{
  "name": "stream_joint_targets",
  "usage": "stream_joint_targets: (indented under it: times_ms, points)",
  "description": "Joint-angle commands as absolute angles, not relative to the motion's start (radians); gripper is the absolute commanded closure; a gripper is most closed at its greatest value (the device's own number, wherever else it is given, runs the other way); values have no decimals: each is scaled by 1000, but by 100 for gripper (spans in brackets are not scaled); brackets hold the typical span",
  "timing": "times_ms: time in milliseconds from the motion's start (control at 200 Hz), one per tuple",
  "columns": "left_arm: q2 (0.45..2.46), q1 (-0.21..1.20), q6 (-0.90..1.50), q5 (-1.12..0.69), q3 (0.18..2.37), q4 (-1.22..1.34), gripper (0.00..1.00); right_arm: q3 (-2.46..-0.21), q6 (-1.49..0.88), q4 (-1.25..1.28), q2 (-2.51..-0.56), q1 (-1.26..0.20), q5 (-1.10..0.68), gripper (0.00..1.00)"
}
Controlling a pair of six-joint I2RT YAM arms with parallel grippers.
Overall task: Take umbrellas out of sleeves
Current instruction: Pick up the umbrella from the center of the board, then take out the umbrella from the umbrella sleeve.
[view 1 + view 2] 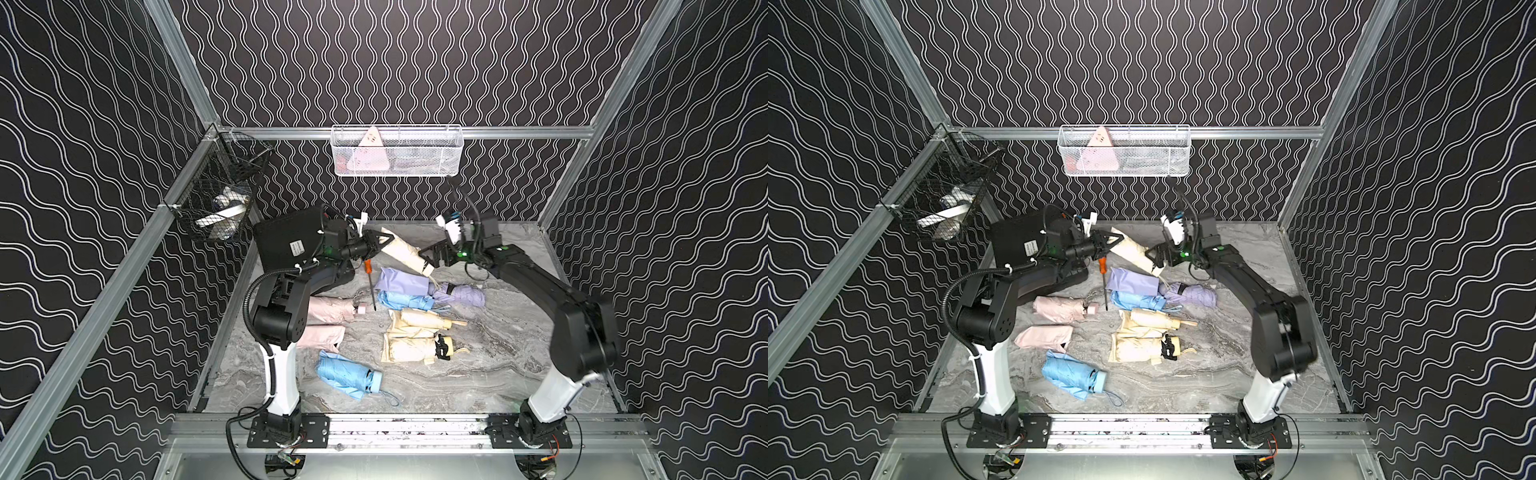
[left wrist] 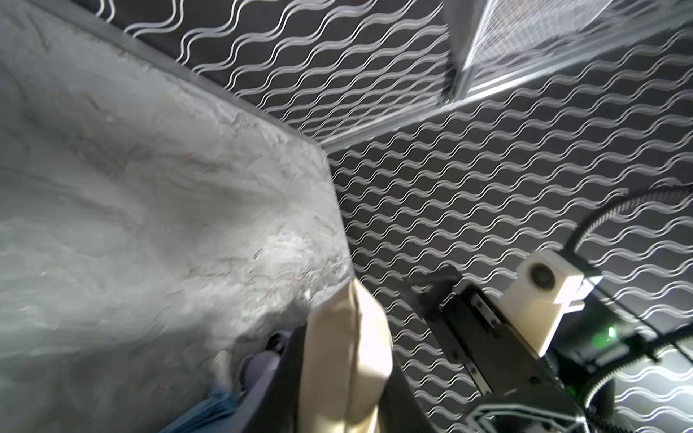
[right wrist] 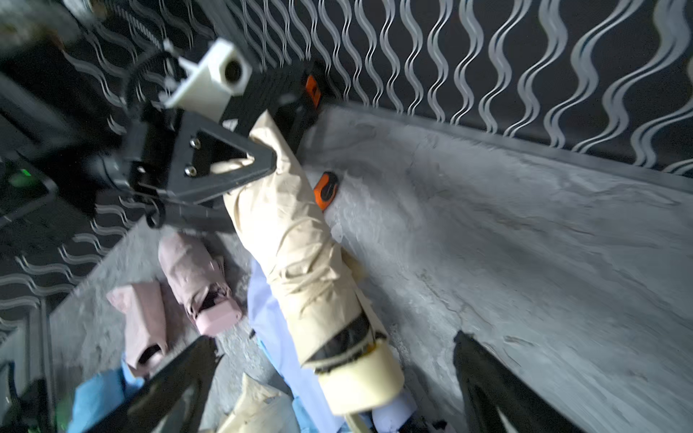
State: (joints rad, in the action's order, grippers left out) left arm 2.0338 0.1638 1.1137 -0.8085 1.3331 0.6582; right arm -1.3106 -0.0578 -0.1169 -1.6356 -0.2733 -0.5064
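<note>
I expect the cream umbrella [image 3: 306,277] to slide straight out, still rolled, when I pull its handle, since its canopy is wrapped up slim and the handle already sticks out of the sleeve.
A cream umbrella [image 1: 405,251] hangs slanted above the back of the table, covered by its cream sleeve [image 3: 296,240] down to the stubby handle [image 3: 360,378]. My left gripper [image 1: 384,241] is shut on the sleeve's closed far end [image 2: 345,337], seen also in the right wrist view [image 3: 262,161]. My right gripper [image 1: 432,257] is open, its fingers [image 3: 483,375] standing wide on either side of the handle without touching it. On the table lie a pink umbrella [image 1: 332,309], a light blue umbrella [image 1: 347,374], a lilac umbrella [image 1: 461,295] and cream umbrellas [image 1: 428,318].
Loose pink [image 1: 322,336], lilac [image 1: 403,280] and light blue [image 1: 401,299] sleeves lie among the umbrellas. An orange-handled screwdriver [image 1: 369,282] lies below my left gripper, beside a black hard case [image 1: 291,241]. A white mesh basket [image 1: 397,151] and a black one [image 1: 220,187] hang on the walls.
</note>
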Motion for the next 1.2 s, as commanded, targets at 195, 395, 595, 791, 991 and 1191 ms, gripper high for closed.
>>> stream_joint_targets:
  times_ms: [195, 395, 595, 791, 991, 1191]
  points:
    - [1853, 129, 1452, -877, 1244, 781, 82, -1052, -542, 25, -1331, -208, -806, 7]
    - [1683, 138, 1483, -900, 1085, 757, 82, -992, -608, 43, -1253, -209, -860, 15]
    - [1616, 159, 1513, -896, 1022, 775, 82, -985, -636, 57, -1245, -245, -885, 17]
    - [1579, 193, 1480, -880, 1011, 721, 82, -986, -645, 84, -1273, -317, -865, 20]
    - [1554, 213, 1443, -872, 1007, 667, 82, -979, -679, 150, -1305, -366, -836, 27]
    - [1553, 234, 1447, -861, 997, 667, 82, -977, -703, 195, -1337, -391, -804, 44]
